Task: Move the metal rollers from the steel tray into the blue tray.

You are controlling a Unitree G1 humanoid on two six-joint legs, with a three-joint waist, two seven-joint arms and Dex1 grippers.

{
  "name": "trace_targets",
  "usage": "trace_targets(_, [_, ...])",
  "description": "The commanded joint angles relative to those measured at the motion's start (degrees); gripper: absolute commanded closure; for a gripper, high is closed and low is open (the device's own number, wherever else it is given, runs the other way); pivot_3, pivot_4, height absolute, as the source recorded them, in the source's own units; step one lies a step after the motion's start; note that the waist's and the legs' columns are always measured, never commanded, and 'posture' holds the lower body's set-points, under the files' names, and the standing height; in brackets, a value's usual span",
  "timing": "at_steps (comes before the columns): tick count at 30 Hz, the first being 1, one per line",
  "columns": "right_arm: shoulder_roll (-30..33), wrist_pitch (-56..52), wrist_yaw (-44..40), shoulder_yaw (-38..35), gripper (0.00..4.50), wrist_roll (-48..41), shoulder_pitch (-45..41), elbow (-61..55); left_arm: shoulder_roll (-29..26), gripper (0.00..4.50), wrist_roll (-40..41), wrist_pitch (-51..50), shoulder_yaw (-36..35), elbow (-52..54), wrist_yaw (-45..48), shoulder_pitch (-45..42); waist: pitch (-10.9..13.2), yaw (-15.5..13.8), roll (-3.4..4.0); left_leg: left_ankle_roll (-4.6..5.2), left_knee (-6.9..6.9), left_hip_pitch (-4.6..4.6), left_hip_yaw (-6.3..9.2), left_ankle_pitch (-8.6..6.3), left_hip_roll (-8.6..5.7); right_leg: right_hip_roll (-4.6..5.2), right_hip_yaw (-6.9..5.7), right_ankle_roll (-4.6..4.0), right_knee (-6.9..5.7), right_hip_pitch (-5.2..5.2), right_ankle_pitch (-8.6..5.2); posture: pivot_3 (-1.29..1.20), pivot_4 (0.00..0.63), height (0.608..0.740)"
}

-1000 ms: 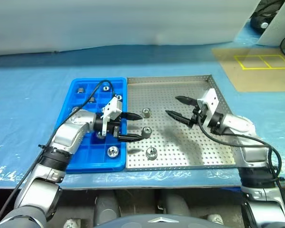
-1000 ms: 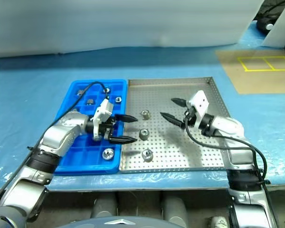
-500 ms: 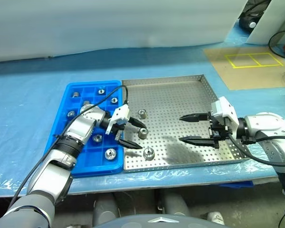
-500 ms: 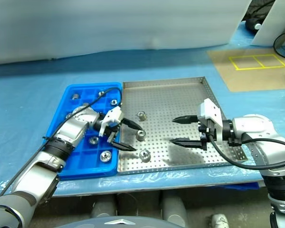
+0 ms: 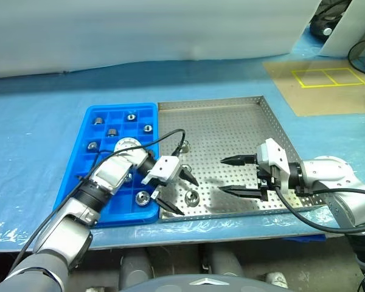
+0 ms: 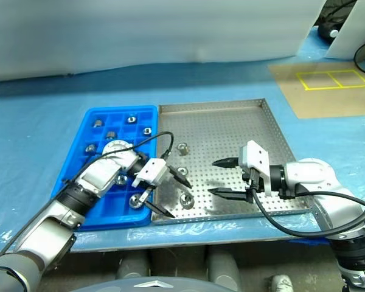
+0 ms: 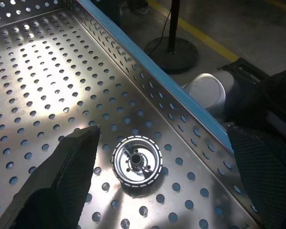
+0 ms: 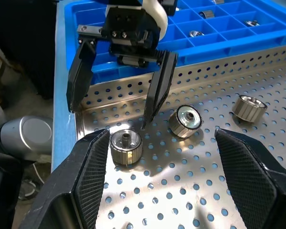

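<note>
The front roller [image 5: 192,196] is upright between open fingers and clear of the steel tray's side, so my left gripper keeps going down and closes around the roller's body [image 5: 192,201].
The steel tray [image 5: 231,125] lies mid-table with the blue tray [image 5: 79,167] against its left side. Three metal rollers rest on the steel tray: one toward the back [image 5: 184,146], one in the middle [image 6: 182,171], one near the front rim [image 5: 191,196]. Several rollers sit in the blue tray's compartments [image 5: 130,117]. My left gripper [image 5: 181,196] is open just above the front roller [image 7: 137,161], which lies between its fingers [image 7: 62,181], untouched. My right gripper [image 5: 223,175] hovers open and empty over the tray's right half, pointing at the rollers [image 8: 126,145].
A blue plastic sheet [image 5: 36,121] covers the table. A brown mat with yellow tape squares [image 5: 319,82] lies at the far right. A pale wall [image 5: 140,30] closes the back. The table's front edge runs just below both trays.
My left gripper swung back toward the front rim and turned onto the front roller. My right gripper drew back toward the front of the tray. Both stayed open.
</note>
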State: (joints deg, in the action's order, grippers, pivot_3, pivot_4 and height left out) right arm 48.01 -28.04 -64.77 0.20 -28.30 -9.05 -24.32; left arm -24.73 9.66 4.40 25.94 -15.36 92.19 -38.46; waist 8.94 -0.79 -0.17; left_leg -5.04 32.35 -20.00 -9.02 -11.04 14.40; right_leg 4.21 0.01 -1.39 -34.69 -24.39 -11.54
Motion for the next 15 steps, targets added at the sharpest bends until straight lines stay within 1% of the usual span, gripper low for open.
trace_targets(1, [-0.1,-0.67,1.35,-1.65,0.86,-1.69,0.82,-2.82,0.42,0.0,-2.55,5.6,1.53,-2.42,-0.01,-2.77,0.0,0.0,0.01,0.0,-0.02,0.01,0.0,0.0,0.0,0.0,0.0,0.0,0.0,0.0,0.0,-0.28,0.15,0.74])
trace_targets(3, [-0.01,-0.75,1.95,-1.67,0.86,-1.68,1.59,-3.47,0.66,0.0,-2.78,6.13,3.4,-3.23,0.15,-4.14,0.0,0.01,0.01,0.01,-0.05,0.0,0.0,-0.01,-0.01,0.0,0.01,0.05,0.02,-0.01,-0.03,-0.28,0.15,0.74])
trace_targets(6, [0.02,-1.17,3.01,-1.89,0.86,-1.87,2.72,-4.13,-0.96,0.0,-0.84,6.47,8.31,-2.49,0.31,-6.66,0.0,-0.03,0.0,0.03,-0.08,-0.05,0.0,-0.02,-0.01,-0.01,0.02,0.07,0.04,-0.05,-0.05,-0.29,0.15,0.74])
trace_targets(8, [-0.09,-1.17,3.83,-1.94,0.86,-1.8,3.29,-4.43,-1.36,0.0,-0.55,9.17,11.01,-3.16,0.31,-8.45,0.0,-0.05,0.0,0.03,-0.09,-0.05,0.0,-0.02,-0.01,-0.01,0.02,0.07,0.03,-0.09,-0.05,-0.29,0.15,0.74])
trace_targets(13, [-0.13,-1.47,5.46,-2.4,0.86,-2.16,4.23,-5.17,0.02,0.0,-3.17,14.98,14.59,-8.13,0.31,-11.13,0.0,-0.02,0.0,0.02,-0.07,-0.04,-0.04,-0.02,-0.15,0.0,0.1,0.09,0.0,-0.09,-0.05,-0.31,0.15,0.74])
trace_targets(15, [-0.07,-1.46,6.05,-2.55,0.86,-2.15,4.75,-5.52,0.86,0.0,-3.48,15.81,15.37,-9.21,0.31,-11.28,0.0,-0.01,-0.01,0.03,-0.06,-0.05,-0.06,-0.02,-0.17,0.0,0.13,0.09,0.0,-0.09,-0.05,-0.31,0.15,0.74])
